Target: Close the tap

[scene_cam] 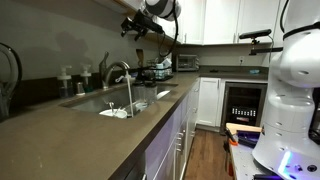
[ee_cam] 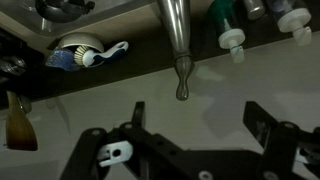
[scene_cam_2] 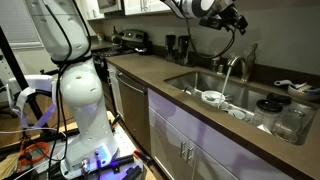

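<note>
I expect the slim lever handle (ee_cam: 179,38) to tip back toward the tap when I push, since it slants out to its small knob (ee_cam: 182,91) while water runs.
The tap (scene_cam: 117,72) is a silvery gooseneck faucet at the back of the sink; it also shows in the other exterior view (scene_cam_2: 236,67). A stream of water (scene_cam: 128,96) runs from its spout into the basin. In the wrist view its slim lever handle (ee_cam: 176,45) points toward me and ends in a small knob. My gripper (ee_cam: 198,118) is open and empty, with the knob just beyond the gap between its fingers. In both exterior views the gripper (scene_cam: 140,25) (scene_cam_2: 229,19) hangs above the tap without touching it.
The sink (scene_cam: 150,103) (scene_cam_2: 200,82) holds dishes. Small dispensers (ee_cam: 232,40) and a brush holder (ee_cam: 80,55) stand by the tap's base. A glass jar (scene_cam_2: 290,120) sits in the sink. Appliances (scene_cam: 183,62) stand at the far end. Cabinets hang overhead.
</note>
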